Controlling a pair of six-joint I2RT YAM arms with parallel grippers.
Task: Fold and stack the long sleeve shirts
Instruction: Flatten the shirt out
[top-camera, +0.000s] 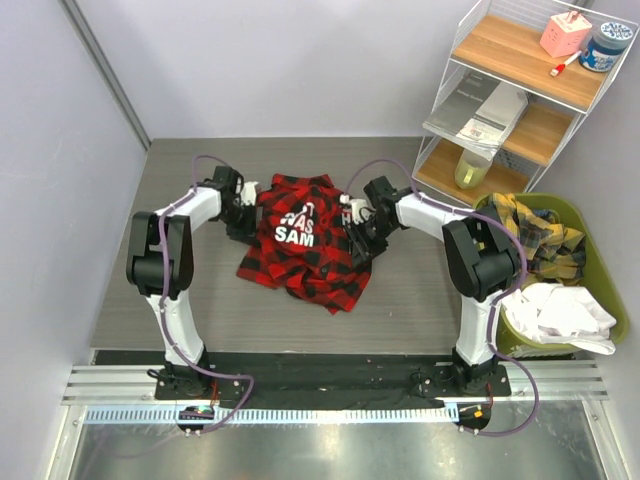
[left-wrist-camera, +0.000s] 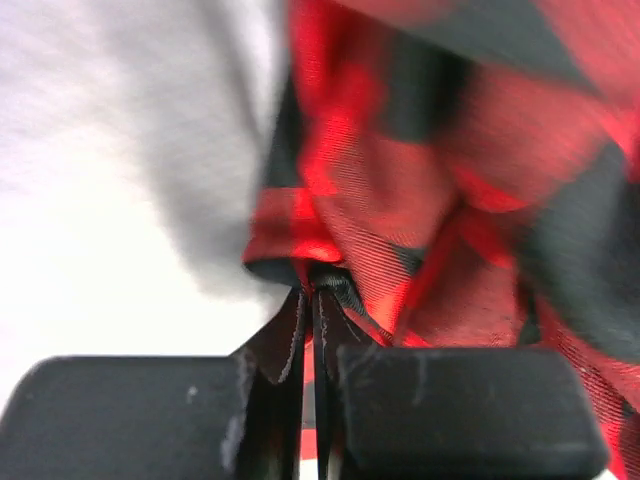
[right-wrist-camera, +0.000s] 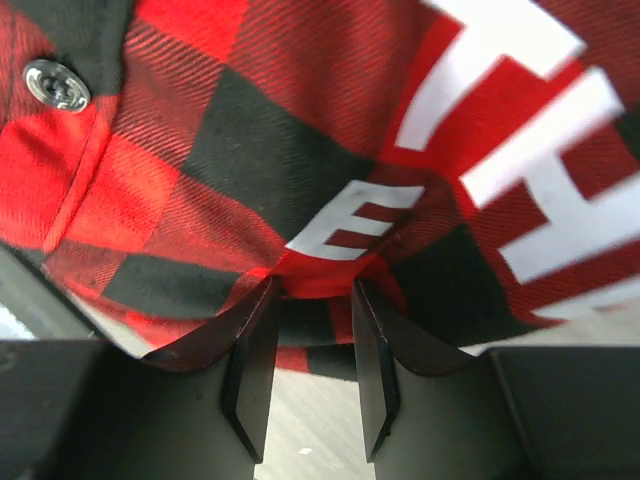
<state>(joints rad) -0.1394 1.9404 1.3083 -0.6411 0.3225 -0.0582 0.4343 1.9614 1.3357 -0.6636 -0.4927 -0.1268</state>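
Observation:
The shirt is rumpled and its white letters are facing up, so next I turn it over and pull its edge to the table's front with my left gripper.
A red-and-black check long sleeve shirt lies rumpled mid-table, its white lettered patch facing up. My left gripper is at the shirt's left edge. In the left wrist view it is shut on a pinch of the shirt, which bunches right at the tips. My right gripper is at the shirt's right edge. In the right wrist view it has its jaws narrowed but still apart, a fold of the shirt lying between the tips, next to the white letters.
A green bin at the right holds a yellow plaid garment and a white one. A wire shelf rack stands at the back right. Walls close off the left and far sides of the table.

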